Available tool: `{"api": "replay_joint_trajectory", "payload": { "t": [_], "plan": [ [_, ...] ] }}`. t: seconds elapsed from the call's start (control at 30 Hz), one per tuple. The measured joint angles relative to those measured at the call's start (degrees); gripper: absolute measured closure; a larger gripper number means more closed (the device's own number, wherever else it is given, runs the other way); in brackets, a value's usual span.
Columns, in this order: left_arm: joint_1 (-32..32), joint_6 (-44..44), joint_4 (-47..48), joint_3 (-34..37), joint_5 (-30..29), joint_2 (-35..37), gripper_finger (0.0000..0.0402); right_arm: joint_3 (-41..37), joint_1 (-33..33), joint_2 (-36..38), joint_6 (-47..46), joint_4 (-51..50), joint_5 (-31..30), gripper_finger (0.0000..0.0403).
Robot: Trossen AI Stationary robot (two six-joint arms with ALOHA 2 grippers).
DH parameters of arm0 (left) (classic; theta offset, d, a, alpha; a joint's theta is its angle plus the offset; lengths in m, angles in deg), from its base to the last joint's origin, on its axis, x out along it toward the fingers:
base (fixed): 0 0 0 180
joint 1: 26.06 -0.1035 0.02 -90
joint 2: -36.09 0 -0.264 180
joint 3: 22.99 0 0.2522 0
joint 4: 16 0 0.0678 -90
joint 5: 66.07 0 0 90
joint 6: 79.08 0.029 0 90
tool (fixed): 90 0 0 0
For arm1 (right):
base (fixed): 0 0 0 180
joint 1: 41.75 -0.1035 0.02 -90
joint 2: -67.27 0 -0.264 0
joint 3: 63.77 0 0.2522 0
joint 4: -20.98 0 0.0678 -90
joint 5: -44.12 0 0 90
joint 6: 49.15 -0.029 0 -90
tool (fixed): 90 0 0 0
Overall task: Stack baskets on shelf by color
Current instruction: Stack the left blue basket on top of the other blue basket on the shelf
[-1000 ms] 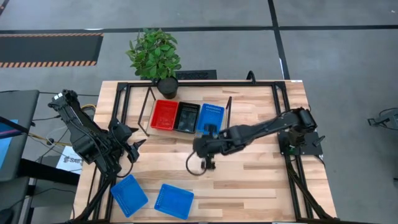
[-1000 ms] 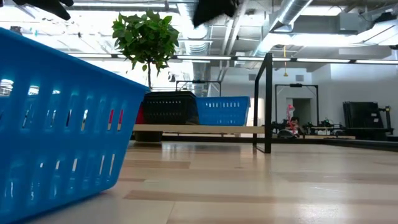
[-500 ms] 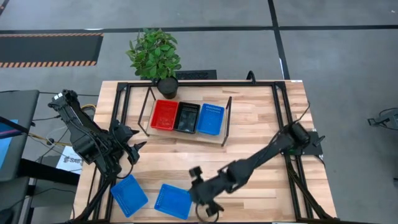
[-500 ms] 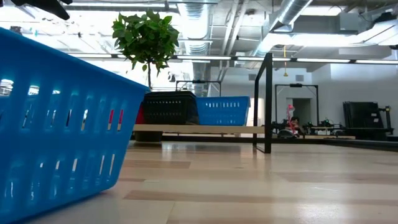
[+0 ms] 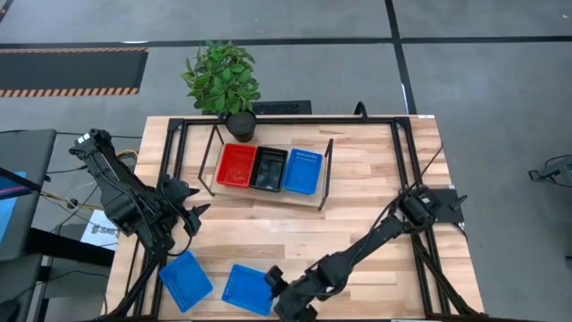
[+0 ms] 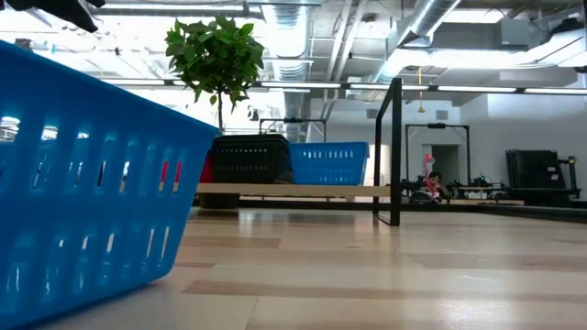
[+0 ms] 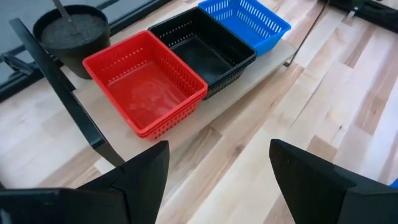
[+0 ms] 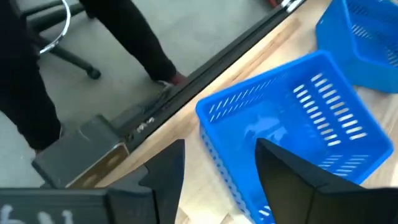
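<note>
The near side of the nearest blue basket passes between my open fingers, so my right gripper should keep going over the basket's rim until the fingers close there.
On the shelf at the table's far middle stand a red basket, a black basket and a blue basket side by side; the left wrist view shows them as red basket, black basket and blue basket. Two more blue baskets lie flat near the table's front edge, one left of the other. My right gripper hangs open at the right one's right end, a finger on either side of its near wall. My left gripper waits open at the table's left.
A potted plant stands behind the shelf. Black frame rails run along the table's sides and its front edge. Beyond that edge are a person's dark-trousered legs and a chair base. The nearest blue basket fills the low view's left.
My right gripper has swung from in front of the shelf toward the table's near edge and leftward, sinking and rolling as it went, and now hangs at the right-hand blue basket. The baskets have stayed where they were.
</note>
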Motion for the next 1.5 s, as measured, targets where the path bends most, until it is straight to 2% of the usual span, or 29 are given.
{"api": "replay_joint_trajectory", "payload": {
  "t": [0.53, 0.7, 0.93, 1.13, 1.3, 1.4, 1.5],
  "plan": [
    [0.00, -3.17, -0.01, 0.00, -0.04, 0.00, 0.0136, -0.09, 2.89, -3.76, 0.30, -3.43, -0.05, 0.0190],
    [0.00, -2.89, -0.01, 0.00, -0.06, 0.00, 0.0136, 0.00, 3.79, -3.60, -1.79, -3.78, -3.44, 0.0243],
    [0.00, -2.65, -0.01, 0.00, -0.13, 0.00, 0.0136, -0.02, 5.19, -3.08, -2.60, -4.40, -4.33, 0.0383],
    [0.00, -2.65, -0.01, 0.01, -0.33, 0.00, 0.0136, 0.76, 6.26, -2.54, -6.67, -4.95, -4.42, 0.0390],
    [0.00, -2.59, 0.01, 0.00, -0.50, 0.00, 0.0136, 5.23, 5.88, 0.69, -6.56, -8.71, -4.83, 0.0395],
    [0.00, -2.41, 0.06, 0.02, -1.47, 0.00, 0.0136, 6.05, 5.72, 3.91, -5.81, -10.55, -8.84, 0.0398],
    [-0.01, -2.36, 0.11, 0.01, -2.90, -0.02, 0.0136, 6.10, 5.82, 8.07, -5.25, -13.40, -17.22, 0.0398]
  ]
}}
